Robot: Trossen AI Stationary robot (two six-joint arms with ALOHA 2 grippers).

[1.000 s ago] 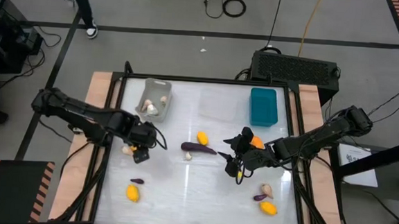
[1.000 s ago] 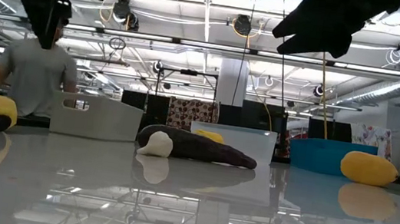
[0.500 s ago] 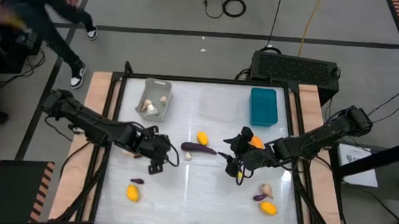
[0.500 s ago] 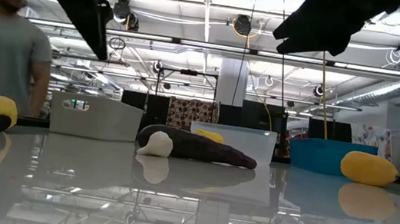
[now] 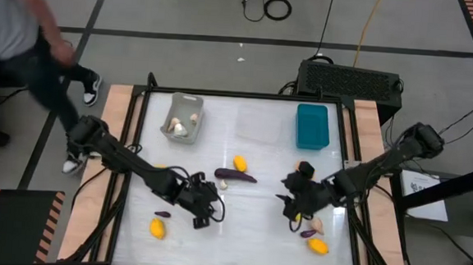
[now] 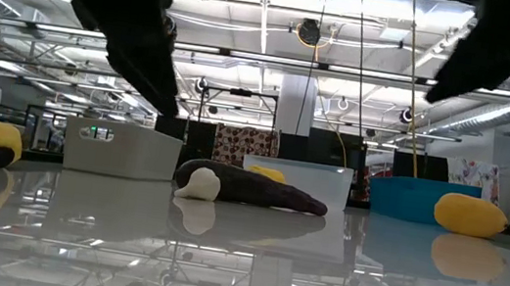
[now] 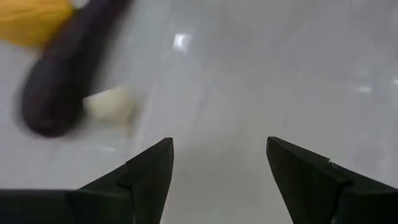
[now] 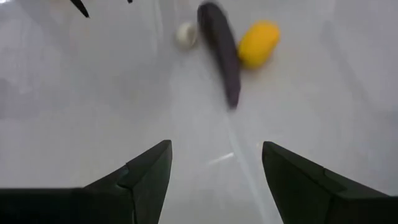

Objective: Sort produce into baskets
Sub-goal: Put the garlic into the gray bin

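Note:
My left gripper's open fingers are pointing past the garlic [image 6: 200, 184] next to the eggplant, so next my left gripper swings back and pinches the garlic for the grey basket [image 5: 184, 118].
Produce lies loose on the white table. At mid-table a yellow fruit [image 5: 239, 163], a long purple eggplant [image 5: 235, 176] and a small garlic bulb lie close together. An orange fruit [image 5: 305, 167] lies to their right. My left gripper [image 5: 201, 221] hangs open over bare table, nearer than this group; its wrist view shows the eggplant [image 7: 62, 81] and garlic bulb ahead. My right gripper [image 5: 290, 203] hangs open right of the middle, facing the eggplant [image 8: 221, 46]. The grey basket [image 5: 182, 115] holds garlic bulbs; the clear basket [image 5: 257, 124] and teal basket [image 5: 312, 126] stand at the far side.
Near left lie a small eggplant [image 5: 162, 214] and a yellow fruit [image 5: 157, 228]. Near right lie an eggplant [image 5: 308, 233], a garlic bulb and a yellow fruit [image 5: 317, 246]. A black vented box [image 5: 351, 78] stands behind the table. A person [image 5: 20, 45] walks at the far left.
My left gripper has swung from the table's left side toward the near edge and the middle, sinking and tipping further down. My right gripper has shifted a little toward the near edge, away from the orange fruit. Both stay open. The person behind the table has walked on.

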